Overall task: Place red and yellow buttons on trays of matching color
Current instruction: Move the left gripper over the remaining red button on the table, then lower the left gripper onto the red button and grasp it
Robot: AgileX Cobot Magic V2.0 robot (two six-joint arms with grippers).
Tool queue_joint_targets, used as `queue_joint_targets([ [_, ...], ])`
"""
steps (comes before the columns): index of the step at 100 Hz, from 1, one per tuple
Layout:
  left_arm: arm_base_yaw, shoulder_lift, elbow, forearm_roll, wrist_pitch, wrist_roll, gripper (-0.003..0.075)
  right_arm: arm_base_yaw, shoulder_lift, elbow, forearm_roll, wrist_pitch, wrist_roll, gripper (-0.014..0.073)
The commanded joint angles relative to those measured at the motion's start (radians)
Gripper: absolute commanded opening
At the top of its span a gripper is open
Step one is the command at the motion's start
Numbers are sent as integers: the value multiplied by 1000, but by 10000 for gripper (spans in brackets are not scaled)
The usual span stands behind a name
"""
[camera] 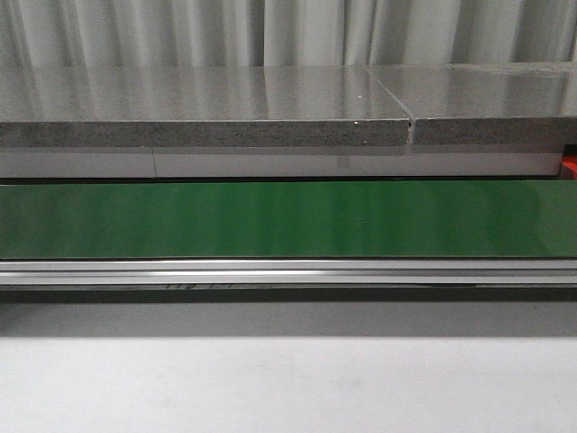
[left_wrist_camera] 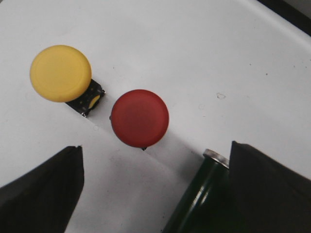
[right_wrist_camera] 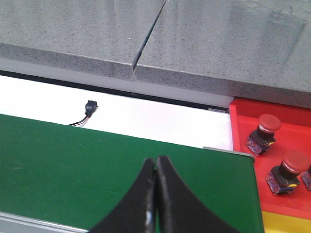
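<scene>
The red button stands apart from the yellow button, ahead of my left gripper's open fingers, so I should keep advancing until they straddle it, then close.
In the left wrist view a yellow button and a red button stand side by side on a white surface. My left gripper hangs open just short of the red button, nothing between its fingers. In the right wrist view my right gripper is shut and empty over the green belt. Beyond the belt's end lies the red tray holding two red buttons, with a strip of the yellow tray beside it. Neither gripper shows in the front view.
The green belt runs across the front view with a metal rail along its near side and a grey stone ledge behind. The belt's roller end lies by my left gripper's finger. A small black connector with wires sits behind the belt.
</scene>
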Motion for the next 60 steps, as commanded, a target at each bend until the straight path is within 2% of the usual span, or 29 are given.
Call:
queue_joint_targets([
  [1, 26, -21, -49, -26, -35, -12, 568, 1, -2, -28, 13, -68, -11, -68],
  [60, 44, 115, -154, -28, -15, 0, 568, 1, -2, -28, 13, -68, -11, -68],
])
